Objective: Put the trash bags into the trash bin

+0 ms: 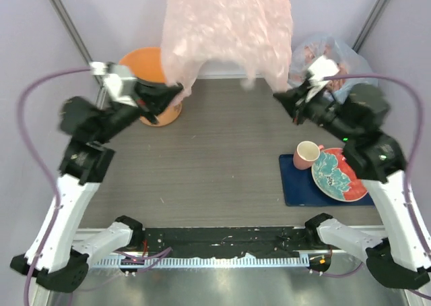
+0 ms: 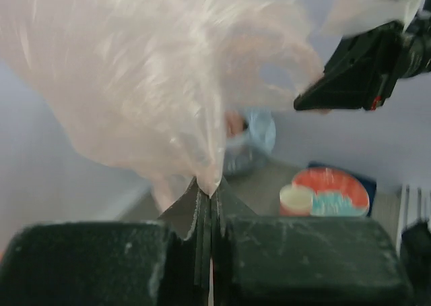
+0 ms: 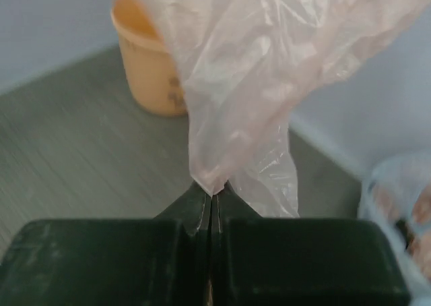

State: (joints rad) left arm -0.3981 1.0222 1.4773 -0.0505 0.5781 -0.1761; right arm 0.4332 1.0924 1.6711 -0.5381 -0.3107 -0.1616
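Observation:
Next, I pull my left gripper back, let the pale-pink trash bag (image 1: 229, 29) hang below, and pass its corner (image 1: 180, 75) to my right gripper, since the bag puffs up above both grippers.
The pale-pink trash bag (image 1: 229, 29) hangs stretched in the air between my two grippers, high over the far middle of the table. My left gripper (image 1: 176, 90) is shut on its left lower corner, just right of the orange trash bin (image 1: 149, 73). My right gripper (image 1: 279, 97) is shut on its right lower corner. In the left wrist view the bag (image 2: 148, 83) billows above the closed fingertips (image 2: 210, 197). In the right wrist view the bag (image 3: 269, 70) rises from the closed fingertips (image 3: 213, 193), with the bin (image 3: 149, 63) behind it at upper left.
A bluish-clear sack stuffed with pink plastic (image 1: 330, 60) sits at the far right. A pink cup (image 1: 306, 154) and a red and teal plate (image 1: 338, 174) rest on a dark blue mat (image 1: 300, 188) at the right. Walls close the back and sides.

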